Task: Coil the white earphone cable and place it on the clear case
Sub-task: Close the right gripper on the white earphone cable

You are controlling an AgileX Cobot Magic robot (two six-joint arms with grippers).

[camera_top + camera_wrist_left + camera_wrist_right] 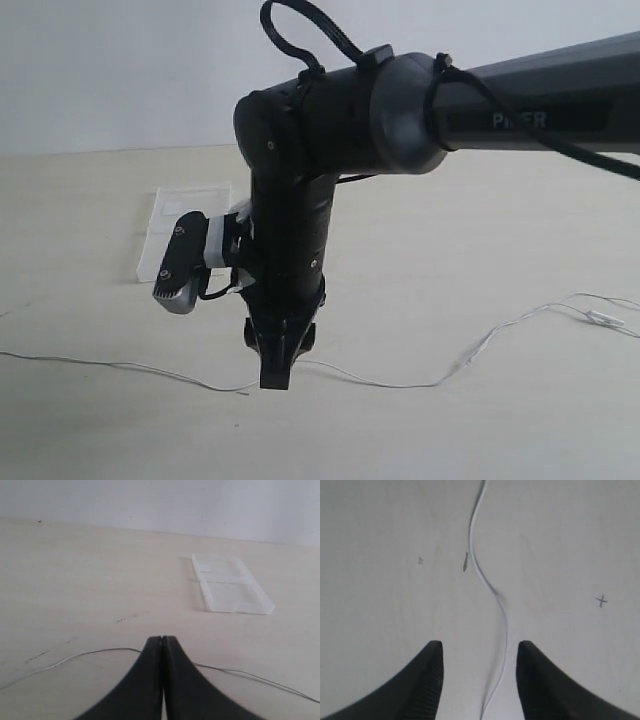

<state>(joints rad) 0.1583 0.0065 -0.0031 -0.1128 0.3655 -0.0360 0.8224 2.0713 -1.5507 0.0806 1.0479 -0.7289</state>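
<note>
The white earphone cable [504, 655] runs lengthwise between the open fingers of the robot's right gripper, so the gripper should go down next until the ends of its fingers are on either side of the cable [505, 617], and then close.
The white earphone cable [400, 383] lies loose and uncoiled across the front of the table, with a small pod [604, 318] near its right end. My right gripper [273, 378] points straight down over it. In the right wrist view this gripper [479, 647] is open, and the cable [480, 575] runs on the table between its fingers. The clear case [190, 215] lies flat behind and to the left of that arm. My left gripper [162, 639] is shut, high over the table; the cable [100, 652] passes behind its fingers, the case [230, 585] beyond. The exterior view does not show this gripper.
The right arm's dark body [300, 200] and wrist camera [185, 265] hide part of the case and table. The pale table [500, 250] carries small marks, such as a cross [602, 600]. A plain wall stands behind.
</note>
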